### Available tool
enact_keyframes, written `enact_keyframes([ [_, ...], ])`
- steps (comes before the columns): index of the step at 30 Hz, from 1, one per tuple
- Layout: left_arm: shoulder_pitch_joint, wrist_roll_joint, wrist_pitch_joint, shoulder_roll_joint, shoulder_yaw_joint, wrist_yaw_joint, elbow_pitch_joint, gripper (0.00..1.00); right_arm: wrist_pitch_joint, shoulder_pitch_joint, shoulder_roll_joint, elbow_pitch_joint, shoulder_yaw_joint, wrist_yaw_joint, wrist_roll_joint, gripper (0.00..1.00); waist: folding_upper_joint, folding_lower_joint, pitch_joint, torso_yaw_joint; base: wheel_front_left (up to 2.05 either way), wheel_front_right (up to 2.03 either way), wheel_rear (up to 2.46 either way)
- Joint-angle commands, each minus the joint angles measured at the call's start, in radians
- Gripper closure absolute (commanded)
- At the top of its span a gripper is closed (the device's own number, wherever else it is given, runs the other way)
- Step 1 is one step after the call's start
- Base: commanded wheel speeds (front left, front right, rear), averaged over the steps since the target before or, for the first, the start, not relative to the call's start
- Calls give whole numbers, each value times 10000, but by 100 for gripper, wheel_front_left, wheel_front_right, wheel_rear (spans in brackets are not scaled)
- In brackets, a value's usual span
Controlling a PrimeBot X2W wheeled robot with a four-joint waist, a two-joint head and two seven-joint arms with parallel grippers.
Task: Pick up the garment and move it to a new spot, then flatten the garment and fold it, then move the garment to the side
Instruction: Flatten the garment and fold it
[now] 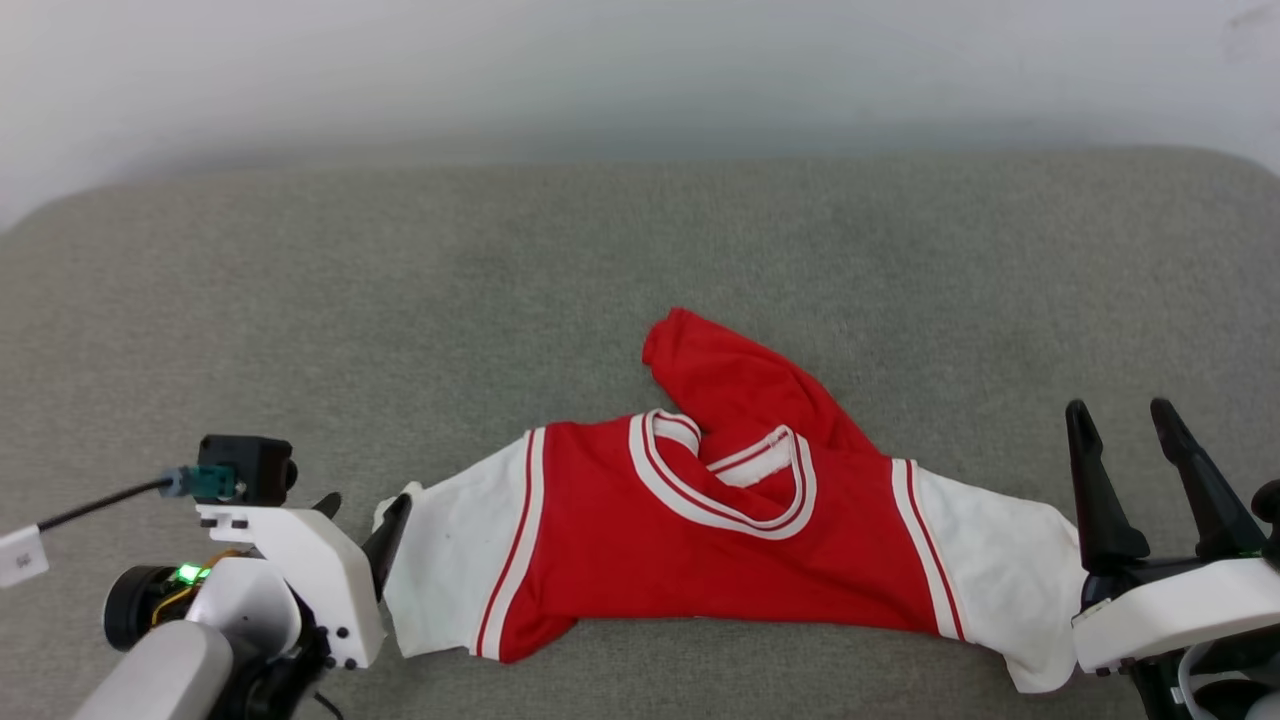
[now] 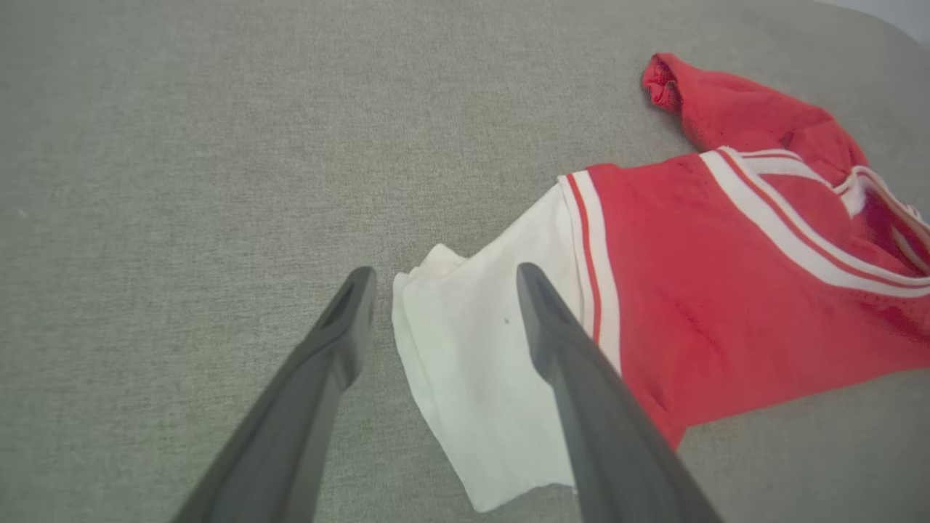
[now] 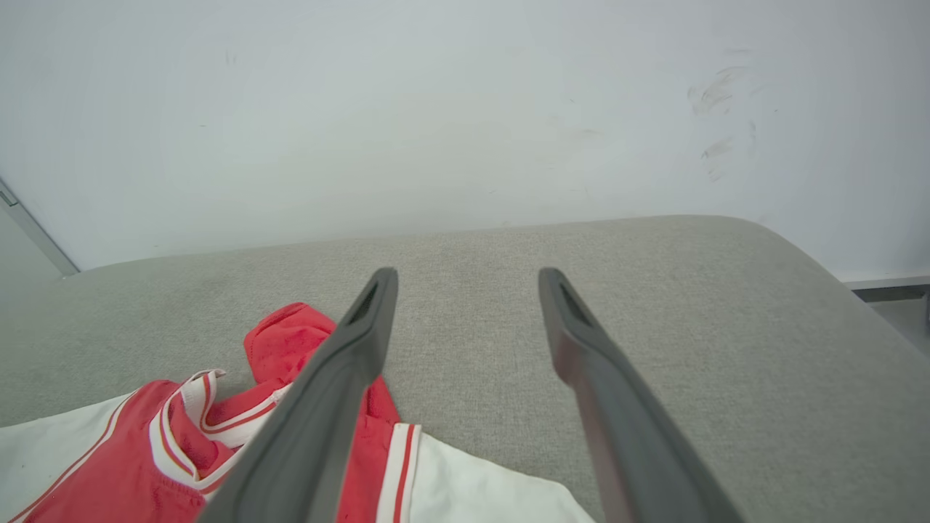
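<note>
The garment [image 1: 720, 582] will open out into a wide hanging sheet when the robot raises the white sleeves, as a red part [image 1: 758, 386] lies bunched up beyond the garment's collar.
The garment [image 1: 620, 540], a red shirt with white sleeves and striped neck trim, lies spread sideways on the grey cushion near its front edge. A red part [image 1: 740, 385] is bunched up beyond the collar. My left gripper [image 1: 365, 510] is open at the tip of the left white sleeve. In the left wrist view that sleeve [image 2: 465, 356] lies between and under the spread fingers of the left gripper [image 2: 445, 276]. My right gripper [image 1: 1118, 410] stands open just past the right white sleeve [image 1: 1000, 560], fingers pointing away and holding nothing. The right gripper [image 3: 468, 276] shows the garment [image 3: 131, 457] at its lower left.
The grey padded surface [image 1: 400, 300] stretches wide behind and beside the garment, with rounded corners. A pale wall [image 1: 640, 70] rises directly behind it. In the right wrist view the surface's right edge [image 3: 857, 305] drops off near a ledge.
</note>
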Motion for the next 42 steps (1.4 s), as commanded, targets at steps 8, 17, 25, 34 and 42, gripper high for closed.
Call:
enact_keyframes([
  [8, -853, -639, 2229, 586, -461, -547, 875, 0, -305, -517, 76, -38, 246, -5, 202, 0, -1, 1, 1337, -633, 0, 0, 0],
  [17, -920, -1016, 2971, 59, -1082, -1129, 1704, 100, -729, -731, 75, 158, 235, -5, 223, 0, -1, 1, 1315, -880, 0, 0, 0],
  [25, -1063, -531, 1243, 22, -448, -780, 1593, 100, 341, -586, -262, 264, -271, -7, 328, 0, -1, 1, 848, -650, 0, 0, 0],
  [34, -932, -37, 168, -19, -184, -271, 190, 100, 4955, -862, -2181, 2112, -442, -5, 2139, 0, -1, 1, 966, -142, 0, 0, 0],
  [42, -1158, 403, 107, -68, -396, 13, -1039, 100, 7130, -1505, -2317, 3345, 201, -5, 2793, 0, -1, 1, 1508, 280, 0, 0, 0],
])
